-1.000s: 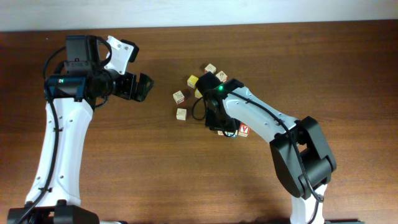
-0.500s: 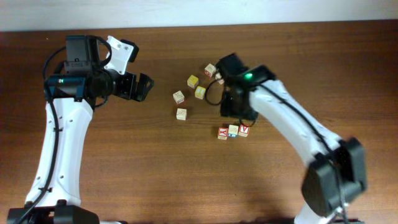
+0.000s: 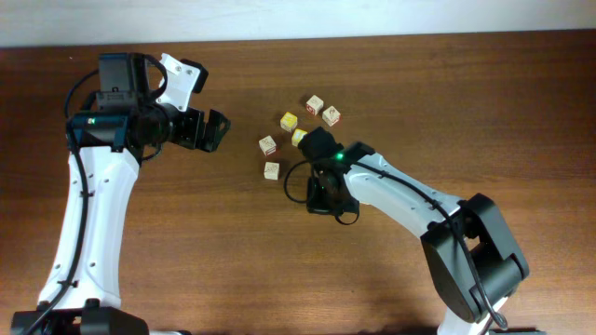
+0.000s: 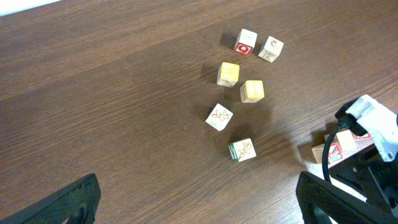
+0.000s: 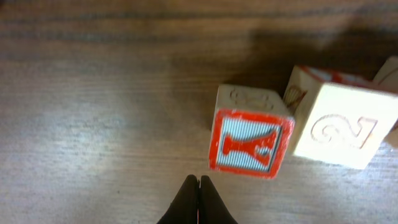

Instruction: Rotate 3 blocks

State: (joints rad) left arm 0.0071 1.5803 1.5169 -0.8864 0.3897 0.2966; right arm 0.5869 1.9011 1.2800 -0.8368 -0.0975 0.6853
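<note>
The pale block [image 5: 344, 121] is crooked against the red-faced block, so my right gripper should move around to the row's other end [image 5: 390, 76] and push the blocks flush.
A block with a red-framed letter face [image 5: 249, 140] lies on the table in the right wrist view. A pale block with an embossed numeral [image 5: 336, 130] touches its right side. My right gripper [image 5: 199, 186] is shut with nothing between its fingers, its tip just short of the red-faced block's lower left. In the overhead view the right gripper [image 3: 328, 194] covers these blocks. From the left wrist view, three blocks [image 4: 336, 146] peek out beside the right arm. My left gripper [image 3: 212, 130] hangs open and empty, well to the left.
Several other cubes are scattered behind the right gripper: two yellow-faced ones [image 3: 290, 121] [image 3: 299, 137], two pale ones [image 3: 268, 144] [image 3: 271, 170], and a pair at the back [image 3: 316, 104] [image 3: 331, 116]. The table's far edge meets a white wall.
The right arm swung up to the back right, then came back down over the row of three blocks, and its jaws closed. The left arm has not moved.
</note>
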